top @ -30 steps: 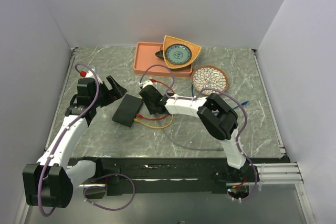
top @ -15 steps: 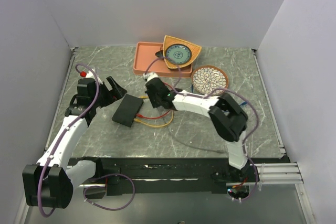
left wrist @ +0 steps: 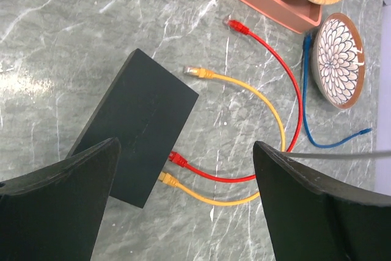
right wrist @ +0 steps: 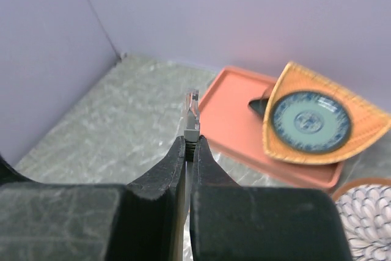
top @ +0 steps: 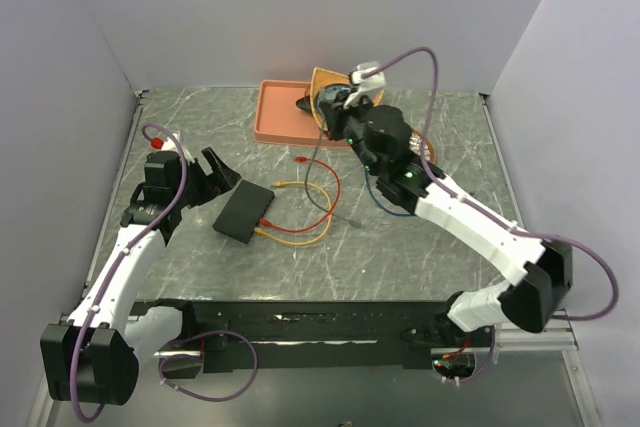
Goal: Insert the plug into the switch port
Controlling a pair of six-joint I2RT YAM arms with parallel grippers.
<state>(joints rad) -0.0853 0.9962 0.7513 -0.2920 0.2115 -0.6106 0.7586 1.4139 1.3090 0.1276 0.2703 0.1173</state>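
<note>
The grey plug (right wrist: 192,124) is high up by the pink tray and far away from my left gripper, so next my right gripper brings the plug's tip (right wrist: 192,98) down to my left gripper.
The switch (top: 243,212) is a flat black box lying left of the table's middle; it also shows in the left wrist view (left wrist: 143,129). A red plug (left wrist: 176,158) and a yellow plug (left wrist: 165,180) sit in ports on its right edge. My left gripper (top: 216,175) is open and empty, hovering just left of and above the switch. My right gripper (right wrist: 190,142) is shut on a grey plug (right wrist: 193,119), held high in the air near the pink tray (top: 280,112). The plug's grey cable (top: 322,172) hangs down to the table.
The red cable (top: 327,195) and yellow cable (top: 300,239) loop right of the switch, their free plugs (left wrist: 235,25) (left wrist: 194,71) lying loose. A blue cable (left wrist: 304,96) lies by a flower-patterned plate (left wrist: 337,59). An orange triangular dish (right wrist: 317,120) leans on the tray.
My right arm has risen from beside the switch and swung up toward the back, near the tray, carrying the grey plug and cable. The left arm has stayed put.
</note>
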